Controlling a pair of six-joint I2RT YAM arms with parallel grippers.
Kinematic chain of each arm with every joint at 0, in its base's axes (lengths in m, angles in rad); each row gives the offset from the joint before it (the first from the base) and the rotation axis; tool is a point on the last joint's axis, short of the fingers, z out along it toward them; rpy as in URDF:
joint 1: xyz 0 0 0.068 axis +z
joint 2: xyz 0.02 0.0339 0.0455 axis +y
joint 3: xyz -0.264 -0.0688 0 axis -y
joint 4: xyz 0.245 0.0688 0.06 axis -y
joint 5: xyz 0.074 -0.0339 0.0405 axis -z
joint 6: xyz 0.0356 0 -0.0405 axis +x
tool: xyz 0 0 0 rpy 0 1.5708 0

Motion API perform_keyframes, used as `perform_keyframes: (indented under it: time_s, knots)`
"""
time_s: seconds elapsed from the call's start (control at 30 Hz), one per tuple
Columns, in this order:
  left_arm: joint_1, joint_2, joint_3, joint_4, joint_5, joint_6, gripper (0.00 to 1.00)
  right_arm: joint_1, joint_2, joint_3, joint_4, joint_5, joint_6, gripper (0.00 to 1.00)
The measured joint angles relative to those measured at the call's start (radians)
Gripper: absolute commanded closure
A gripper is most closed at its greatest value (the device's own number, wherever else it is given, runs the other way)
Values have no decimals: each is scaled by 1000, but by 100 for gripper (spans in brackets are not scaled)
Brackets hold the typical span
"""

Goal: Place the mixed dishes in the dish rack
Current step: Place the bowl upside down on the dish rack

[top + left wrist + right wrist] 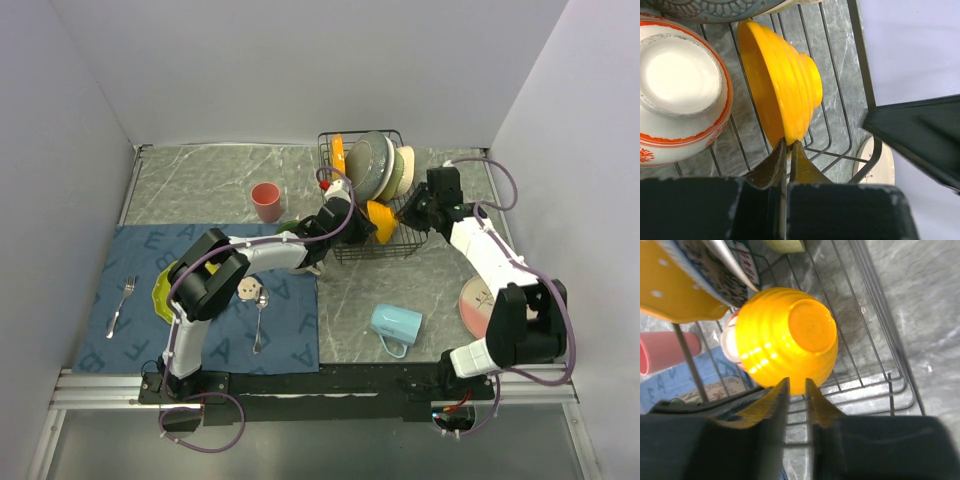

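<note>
With the orange ribbed bowl (775, 85) close to the white red-patterned bowl, my left gripper next regrips the orange bowl's rim and shifts it toward the rack's outer rail (863, 62).
An orange ribbed bowl (381, 221) stands on its edge at the front of the black wire dish rack (352, 250). My left gripper (788, 145) is shut on the rim of this bowl (785, 85), reaching in from the rack's left (358, 218). My right gripper (796, 382) is at the bowl's right (405, 213), its fingers a little apart with nothing between them, tips just short of the bowl's (785, 340) outer wall. An orange scalloped plate (339, 153), a grey plate (368, 165), a cream bowl (404, 168) and a white red-patterned bowl (680, 90) stand in the rack.
On the table are a pink cup (266, 201), a light blue mug (396, 327) and a pink plate (477, 306). The blue mat (130, 330) carries a lime-green plate (163, 293), a small dish (248, 289), a fork (121, 304) and a spoon (259, 320).
</note>
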Motion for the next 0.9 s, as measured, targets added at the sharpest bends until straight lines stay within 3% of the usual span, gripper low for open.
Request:
perform_keyframes:
  time_s: [0.07,0.37,0.4,0.57,0.63,0.73,0.83,0.9]
  knots:
    - [0,0,0,0,2,-2,99,-2,-40,2,-18,19,2,46]
    - [5,6,-2,40,20,-33,99,-13,-177,11,-48,48,0,44]
    - [6,8,-5,53,25,-40,89,-13,-186,11,-50,48,0,44]
    - [11,33,-14,127,37,-51,64,-13,-222,11,-57,48,0,44]
    - [13,48,-14,146,38,-54,62,-13,-233,11,-58,48,-1,44]
    - [16,66,-14,158,35,-59,65,-13,-246,11,-60,49,-1,44]
    - [18,74,-14,172,36,-70,81,-15,-255,11,-66,49,-3,45]
    - [18,74,-14,184,38,-71,97,-17,-257,11,-69,50,-5,45]
